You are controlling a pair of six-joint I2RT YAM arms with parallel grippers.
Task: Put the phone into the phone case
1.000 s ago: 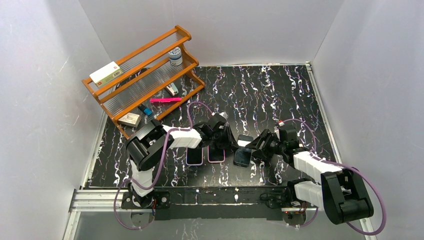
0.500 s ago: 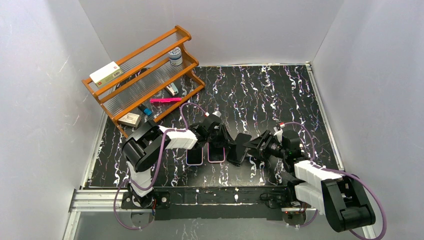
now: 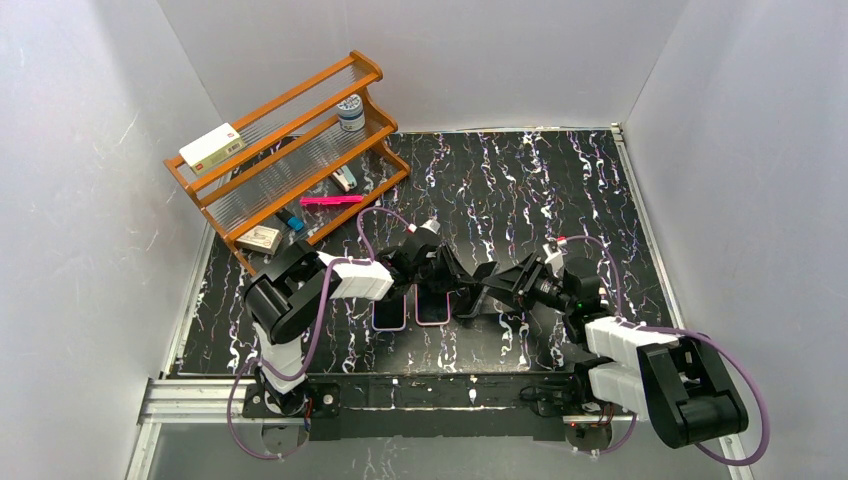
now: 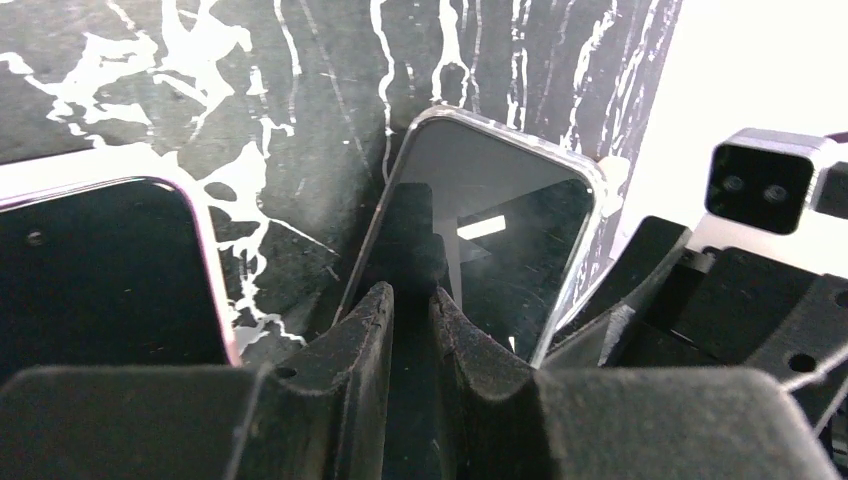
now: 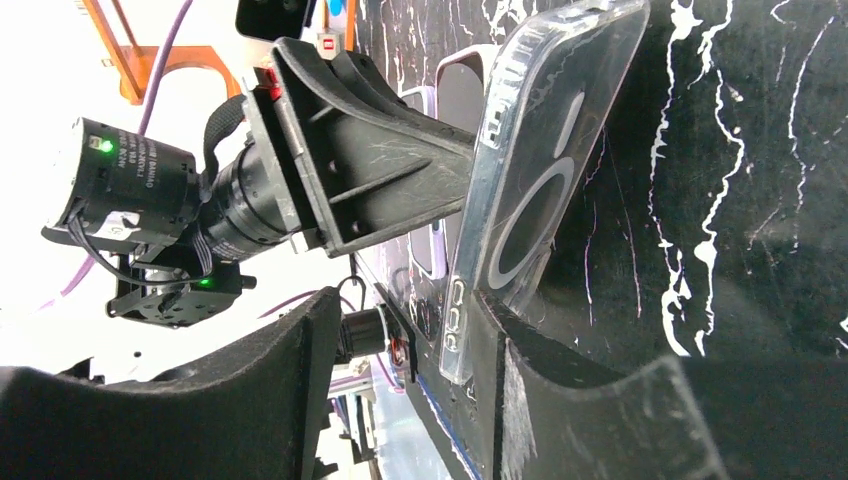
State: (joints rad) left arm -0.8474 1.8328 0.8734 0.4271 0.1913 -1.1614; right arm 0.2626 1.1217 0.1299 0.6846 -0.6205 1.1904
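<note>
My left gripper should back away, open and pinch the case's free edge [image 4: 384,198], because its closed fingers touch only the phone's screen [image 4: 510,215] and the case is tilting.
A dark phone in a clear case [image 3: 476,298] stands tilted on its edge on the marbled table, between my two grippers. In the left wrist view its dark screen and clear rim [image 4: 500,230] face me. In the right wrist view the case back with its ring [image 5: 540,200] shows. My left gripper [image 3: 455,278] is nearly shut, its tips against the phone's screen [image 4: 410,300], also seen from the right wrist [image 5: 465,150]. My right gripper [image 3: 500,288] is open [image 5: 410,310]; the case leans on its lower finger [image 5: 560,400].
Two purple-cased phones [image 3: 389,313] [image 3: 432,308] lie flat just left of the tilted phone; one shows in the left wrist view [image 4: 100,270]. A wooden rack [image 3: 290,140] with small items stands at the back left, a pink pen [image 3: 330,200] on its lowest shelf. White walls surround the table.
The phone was flatter between my grippers a second ago; it is now tilted more steeply. My right gripper has moved left with it. My left gripper has barely moved.
</note>
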